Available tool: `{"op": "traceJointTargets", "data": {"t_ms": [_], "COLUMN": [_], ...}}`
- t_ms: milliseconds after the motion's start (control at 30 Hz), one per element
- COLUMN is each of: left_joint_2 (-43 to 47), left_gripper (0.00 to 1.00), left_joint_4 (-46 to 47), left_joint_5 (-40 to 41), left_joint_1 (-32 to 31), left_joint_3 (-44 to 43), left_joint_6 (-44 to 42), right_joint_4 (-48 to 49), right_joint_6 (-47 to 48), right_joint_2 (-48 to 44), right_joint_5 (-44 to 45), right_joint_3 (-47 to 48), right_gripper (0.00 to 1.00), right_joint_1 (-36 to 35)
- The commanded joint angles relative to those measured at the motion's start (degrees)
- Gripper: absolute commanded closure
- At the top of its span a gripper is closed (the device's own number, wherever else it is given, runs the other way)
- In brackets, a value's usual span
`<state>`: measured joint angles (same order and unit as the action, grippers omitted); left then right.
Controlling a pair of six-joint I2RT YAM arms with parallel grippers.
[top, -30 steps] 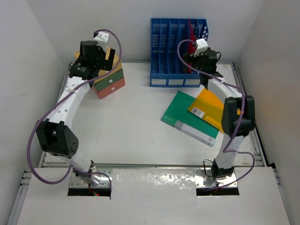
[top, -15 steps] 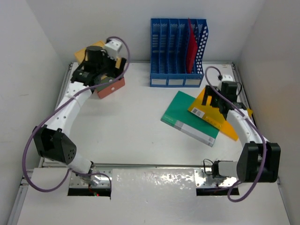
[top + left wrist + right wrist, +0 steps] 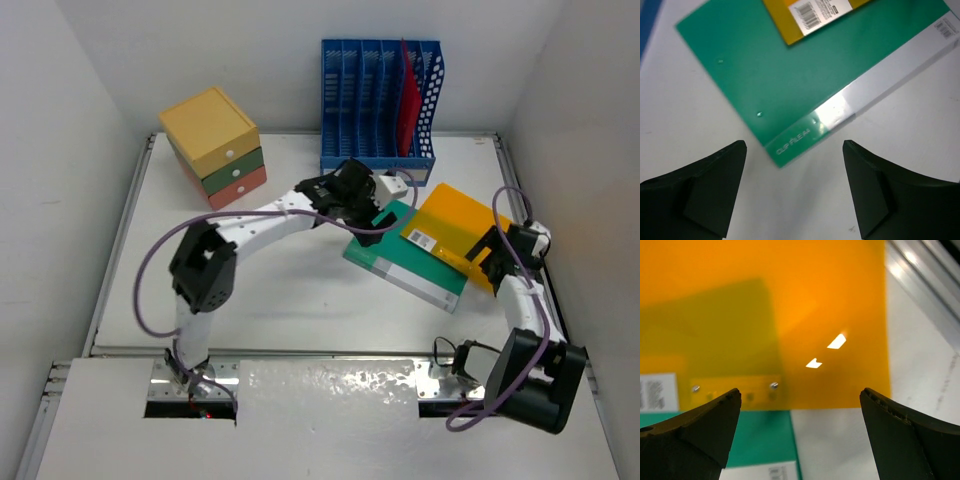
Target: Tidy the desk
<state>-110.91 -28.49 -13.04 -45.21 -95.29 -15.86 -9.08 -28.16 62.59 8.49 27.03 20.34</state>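
My right gripper is at the orange folder's flat corner near the rail, so it should back off and take the labelled end resting over the green file.
The white desk holds a green clip file lying flat, with an orange folder overlapping its far right part. My left gripper hangs open over the green file's left end. In the left wrist view the green file has its labelled corner just ahead of my empty left gripper. My right gripper is open at the orange folder's near right corner. The right wrist view shows the orange folder and green file beyond my right gripper.
A blue slotted file rack stands at the back wall with a red folder upright in a right-hand slot. A yellow, green and orange drawer box sits at the back left. A metal rail runs along the desk's right edge.
My left arm swung from the drawer box across to the green file, its jaws narrowing a little. My right arm drew back from the rack to the orange folder's near corner.
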Motion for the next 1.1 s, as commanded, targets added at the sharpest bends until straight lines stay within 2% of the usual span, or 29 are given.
{"op": "traceJointTargets", "data": {"t_ms": [0,100,267,300,433,600,833,1067], "left_joint_2": [-3.94,-8.33,-17.21,-18.10,-20.74,-29.96,-35.94,-40.17], "left_gripper": [0.23,0.14,0.11,0.11,0.11,0.21,0.27,0.33], "left_joint_4": [0.19,0.45,1.06,1.68,8.70,6.78,11.09,12.85], "left_joint_5": [-5.59,-7.61,-11.99,-12.45,-12.54,-12.01,-12.54,-14.38], "left_joint_1": [0.47,0.39,0.39,0.39,0.39,0.39,0.47,0.21], "left_joint_3": [-7.09,-10.25,-18.87,-20.80,-20.64,-27.49,-32.40,-34.97], "left_joint_6": [3.81,5.39,8.55,10.04,14.35,21.91,27.01,30.09], "right_joint_4": [2.75,4.50,9.50,11.70,14.62,11.63,20.24,22.44], "right_joint_6": [-2.15,-4.52,-3.85,-2.18,1.35,3.64,1.09,1.36], "right_joint_2": [2.27,5.08,7.28,6.85,5.00,3.77,3.50,8.07], "right_joint_5": [4.76,4.96,3.38,-1.67,-8.14,-6.82,-10.95,-11.30], "right_joint_3": [1.01,0.84,-0.48,-1.01,-0.92,0.22,-6.28,-7.25], "right_gripper": [0.01,0.01,0.01,0.03,0.09,0.07,0.08,0.08], "right_joint_1": [2.95,4.62,4.71,4.71,4.45,4.45,4.45,4.36]}}
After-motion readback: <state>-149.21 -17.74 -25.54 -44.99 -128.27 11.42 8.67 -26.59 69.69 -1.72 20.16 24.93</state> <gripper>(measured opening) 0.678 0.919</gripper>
